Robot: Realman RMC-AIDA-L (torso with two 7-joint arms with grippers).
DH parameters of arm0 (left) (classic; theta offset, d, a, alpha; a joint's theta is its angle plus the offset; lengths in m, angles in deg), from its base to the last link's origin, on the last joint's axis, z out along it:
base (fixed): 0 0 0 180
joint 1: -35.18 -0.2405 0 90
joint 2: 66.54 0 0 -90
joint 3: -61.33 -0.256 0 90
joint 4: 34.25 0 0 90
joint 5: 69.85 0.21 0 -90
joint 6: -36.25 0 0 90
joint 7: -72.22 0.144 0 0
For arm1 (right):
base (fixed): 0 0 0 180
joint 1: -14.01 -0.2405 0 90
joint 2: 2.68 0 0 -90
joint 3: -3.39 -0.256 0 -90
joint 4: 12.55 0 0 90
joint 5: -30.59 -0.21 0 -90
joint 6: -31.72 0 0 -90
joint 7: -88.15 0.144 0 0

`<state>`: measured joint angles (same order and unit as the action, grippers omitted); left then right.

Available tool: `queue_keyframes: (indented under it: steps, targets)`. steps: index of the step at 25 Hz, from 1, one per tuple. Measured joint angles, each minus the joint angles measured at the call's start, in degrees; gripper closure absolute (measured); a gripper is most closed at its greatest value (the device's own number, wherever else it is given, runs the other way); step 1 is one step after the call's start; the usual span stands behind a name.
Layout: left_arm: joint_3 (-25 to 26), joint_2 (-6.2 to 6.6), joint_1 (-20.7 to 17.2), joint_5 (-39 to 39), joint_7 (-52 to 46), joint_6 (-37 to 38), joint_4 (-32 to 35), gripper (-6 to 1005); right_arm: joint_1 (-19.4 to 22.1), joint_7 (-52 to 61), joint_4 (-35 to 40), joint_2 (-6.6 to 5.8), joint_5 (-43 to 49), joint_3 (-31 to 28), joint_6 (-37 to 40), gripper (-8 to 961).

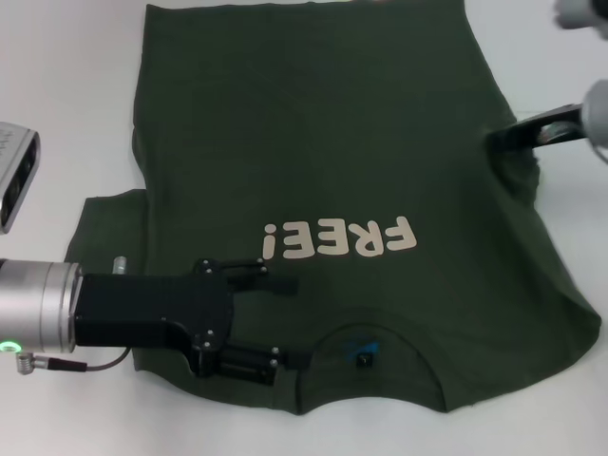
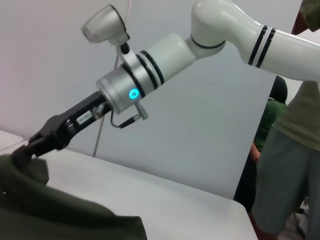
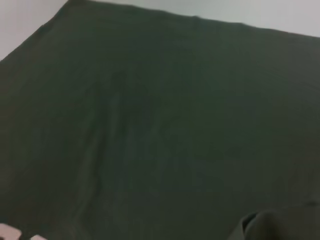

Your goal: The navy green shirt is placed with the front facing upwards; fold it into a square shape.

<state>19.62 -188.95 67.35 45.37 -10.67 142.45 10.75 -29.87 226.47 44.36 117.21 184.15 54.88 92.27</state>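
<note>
My right gripper is holding the sleeve's end [image 1: 513, 169] up over the shirt's side, with flat cloth ahead [image 1: 437, 166]. It should continue to move inward and let go of the sleeve near the lettering.
The navy green shirt [image 1: 313, 142] lies spread on the white table, cream "FREE!" lettering [image 1: 342, 239] facing up and the collar [image 1: 366, 347] toward me. My left gripper [image 1: 285, 323] is held open above the shoulder area just left of the collar, fingers spread wide with nothing between them. At the shirt's right side edge, my right gripper [image 1: 496, 141] is shut on the fabric, which bunches up there. The left wrist view shows that right gripper [image 2: 27, 149] pinching a raised bit of shirt [image 2: 50, 215]. Green cloth [image 3: 150, 125] fills the right wrist view.
A grey camera is mounted on my left arm. The white table [image 1: 66, 85] shows around the shirt. In the left wrist view a person [image 2: 290, 150] stands beyond the table's far corner.
</note>
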Motion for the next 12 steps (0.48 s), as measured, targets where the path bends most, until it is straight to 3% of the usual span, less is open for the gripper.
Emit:
queue_keyframes:
  steps: [6, 12]
  targets:
    - [0.11, 0.06, 0.0, 0.0, -0.09, -0.03, 0.0, 79, -1.93, 0.61, -6.04, -0.01, -0.67, 3.36, -4.81, 936]
    - [0.2, 0.07, 0.0, 0.0, -0.18, -0.12, 0.0, 79, -1.87, -0.02, -7.19, -0.17, -2.71, 6.82, -5.79, 927]
